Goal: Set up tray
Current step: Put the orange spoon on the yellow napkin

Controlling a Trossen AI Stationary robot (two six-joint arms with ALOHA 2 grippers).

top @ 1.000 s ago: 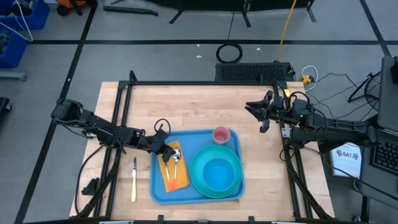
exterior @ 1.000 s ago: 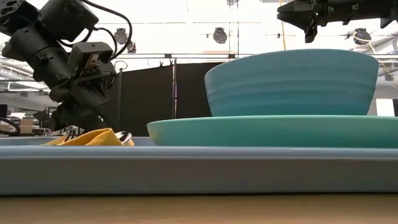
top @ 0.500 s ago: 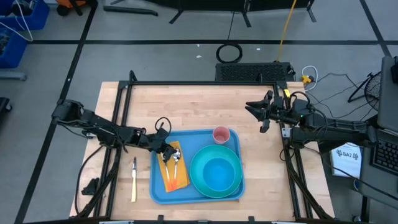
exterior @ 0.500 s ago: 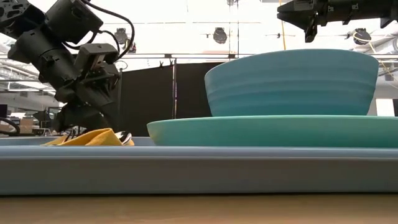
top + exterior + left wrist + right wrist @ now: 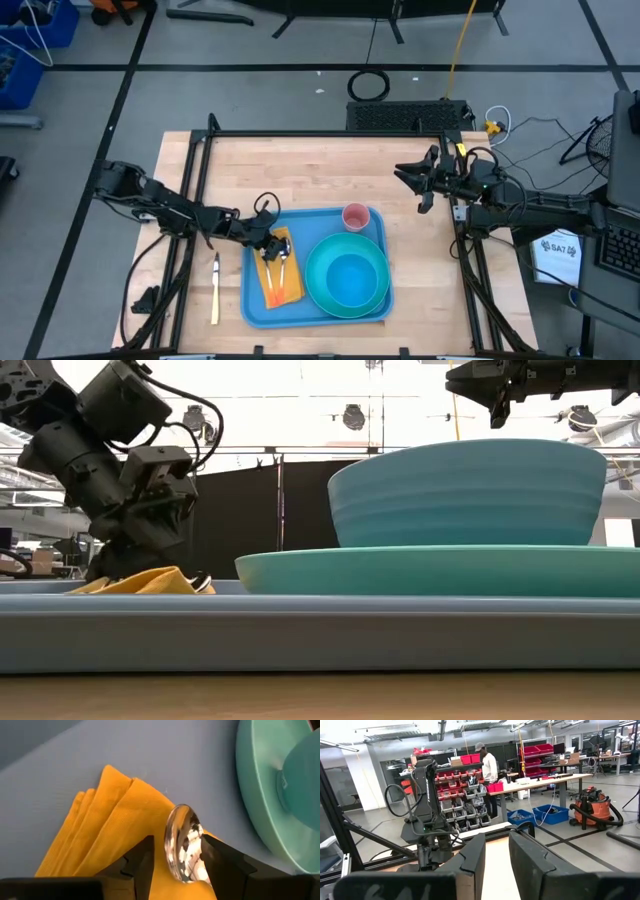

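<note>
I should grip the spoon's bowl again with my left gripper and pull it over beside the fork (image 5: 267,265), because the spoon's bowl (image 5: 285,247) slants away from the fork near the napkin's edge.
The light-blue tray (image 5: 372,222) lies on the wooden table near its front edge. On it are a folded orange napkin (image 5: 281,287), a metal spoon (image 5: 284,251) lying on the napkin, a teal plate (image 5: 316,262) with a blue bowl (image 5: 349,281) on it, and a pink cup (image 5: 356,216). My left gripper (image 5: 270,243) is open and low over the napkin's far end. In the left wrist view its fingers (image 5: 145,862) stand on either side of the spoon's bowl (image 5: 183,843). My right gripper (image 5: 408,185) is open, empty and raised beyond the tray's far right corner. My left gripper comes slanting down from the table's left, with one finger on each side of the spoon's bowl (image 5: 186,851). The spoon lies on the napkin (image 5: 115,820). I cannot tell whether either finger touches the spoon.
A long piece of cutlery (image 5: 215,290) lies on the bare table just left of the tray. The plate and bowl (image 5: 470,495) fill the tray's right half. Bare wood (image 5: 310,170) lies beyond the tray. A dark frame rail (image 5: 330,133) runs along the table's far edge.
My left gripper has moved a little toward the table's right edge, over the napkin and spoon, staying low. The spoon and napkin have stayed in place.
</note>
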